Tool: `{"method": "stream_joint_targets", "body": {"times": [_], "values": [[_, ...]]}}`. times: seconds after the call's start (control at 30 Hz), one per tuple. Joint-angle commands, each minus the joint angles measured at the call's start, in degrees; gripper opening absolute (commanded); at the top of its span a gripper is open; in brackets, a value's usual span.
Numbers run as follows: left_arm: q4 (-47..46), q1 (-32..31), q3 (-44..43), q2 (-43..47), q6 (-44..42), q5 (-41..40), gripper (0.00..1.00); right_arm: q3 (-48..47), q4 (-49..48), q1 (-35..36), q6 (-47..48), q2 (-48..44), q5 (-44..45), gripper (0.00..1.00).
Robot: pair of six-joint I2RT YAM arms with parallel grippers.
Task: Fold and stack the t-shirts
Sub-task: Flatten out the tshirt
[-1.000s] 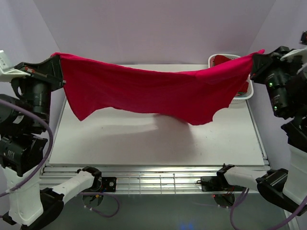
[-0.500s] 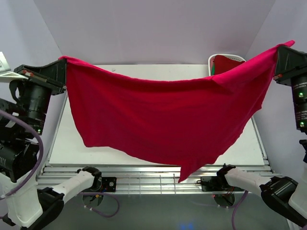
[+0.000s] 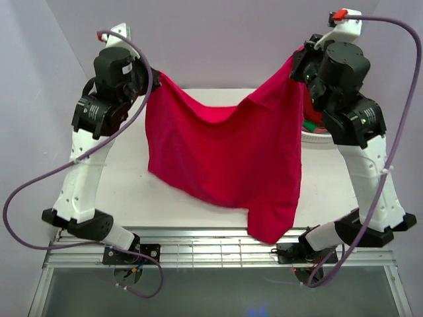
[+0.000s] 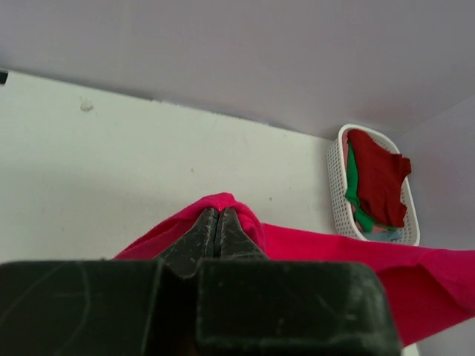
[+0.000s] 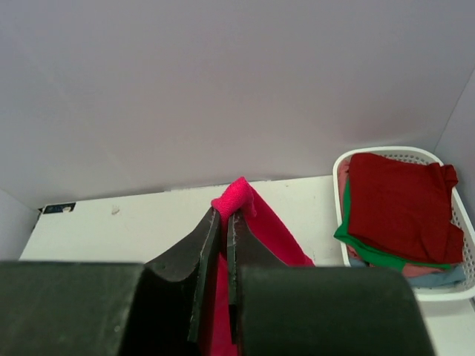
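Note:
The crimson t-shirt's lower edge (image 3: 228, 203) hangs down toward me, so my left gripper and my right gripper should swing back and down to lay it toward the table's far edge (image 3: 211, 92).
A crimson t-shirt (image 3: 225, 158) hangs spread in the air between my two raised arms, its lower edge drooping toward the table's near edge. My left gripper (image 3: 151, 71) is shut on its upper left corner; in the left wrist view the cloth (image 4: 326, 248) wraps over the closed tips of that gripper (image 4: 217, 213). My right gripper (image 3: 297, 59) is shut on the upper right corner, and the right wrist view shows a bunched fold (image 5: 237, 196) pinched at the tips of the gripper (image 5: 223, 216). More t-shirts, dark red (image 5: 401, 196) over green (image 5: 371, 252), lie in the basket.
A white slotted basket (image 5: 462, 291) stands at the table's far right, partly hidden behind the right arm in the top view (image 3: 317, 140). The white table (image 3: 119, 191) lies under the hanging cloth. Purple cables (image 3: 26, 211) loop beside both arms.
Both arms have swung up and inward, lifting the t-shirt higher. The cloth now hangs narrower and longer instead of being stretched wide across the table.

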State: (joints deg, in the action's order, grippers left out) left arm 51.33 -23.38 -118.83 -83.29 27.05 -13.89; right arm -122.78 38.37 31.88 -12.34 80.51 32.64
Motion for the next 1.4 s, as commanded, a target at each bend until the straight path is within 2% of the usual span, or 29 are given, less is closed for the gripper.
{"method": "stream_joint_targets", "body": {"times": [0.0,0.1,0.23,0.33,0.4,0.43,0.47,0.53,0.57,0.6,0.77,0.8,0.9,1.03,1.23,1.37], "values": [[-4.83,0.08,-15.41,-2.90,-3.57,-0.61,0.00,-9.11,-10.41,-0.94,1.79,1.57,0.76,0.08],[-9.74,0.08,-20.74,-5.13,-5.86,-0.87,0.00,-11.51,-14.28,-1.82,3.37,3.42,0.67,0.08],[-22.73,0.08,-15.32,-0.41,-7.97,-2.63,0.00,-11.87,-19.11,-2.61,5.39,2.29,0.67,0.08],[-26.54,0.08,-10.57,2.42,-10.08,-3.60,0.00,-10.03,-21.93,-2.70,6.80,0.10,0.14,0.08],[-26.72,0.08,-8.10,4.88,-11.22,-5.00,0.00,-6.52,-21.85,-2.87,6.98,-0.96,-0.21,0.08],[-26.20,0.08,-3.83,5.93,-11.23,-5.44,0.00,-3.98,-21.85,-2.87,6.54,-2.97,-0.39,0.08],[-25.85,0.08,-1.17,8.55,-11.23,-5.62,0.00,2.57,-21.85,-2.79,6.10,-4.30,-0.56,0.08],[-24.88,0.08,5.24,11.55,-9.83,-5.97,0.00,9.81,-20.80,-2.79,4.00,-7.63,-1.61,0.08],[-24.53,0.08,12.67,14.87,-9.21,-5.97,0.00,16.98,-20.01,-2.79,2.94,-8.43,-2.14,0.08],[-24.18,0.08,16.57,16.56,-7.38,-6.23,0.00,20.62,-18.96,-2.79,1.63,-9.22,-3.62,0.08],[-17.51,0.08,41.33,23.78,0.97,-5.19,0.00,40.84,-12.28,-2.87,-6.80,-11.51,-9.96,0.08],[-16.36,0.08,44.09,25.18,2.29,-4.05,0.00,45.65,-11.14,-2.87,-8.04,-11.52,-11.79,0.08],[-11.27,0.08,51.82,25.98,7.13,0.08,0.00,49.82,-5.78,-2.87,-12.25,-10.90,-15.40,0.08],[-3.81,0.08,56.23,25.02,10.48,4.74,0.00,50.98,1.16,-2.87,-15.17,-10.02,-19.36,0.08],[6.82,0.08,56.95,22.65,12.59,12.21,0.00,51.67,13.63,-2.52,-19.56,-12.12,-23.76,0.08],[14.14,0.08,57.30,20.01,12.68,13.10,0.00,53.78,22.08,-2.26,-21.15,-13.98,-23.76,0.08]]}}
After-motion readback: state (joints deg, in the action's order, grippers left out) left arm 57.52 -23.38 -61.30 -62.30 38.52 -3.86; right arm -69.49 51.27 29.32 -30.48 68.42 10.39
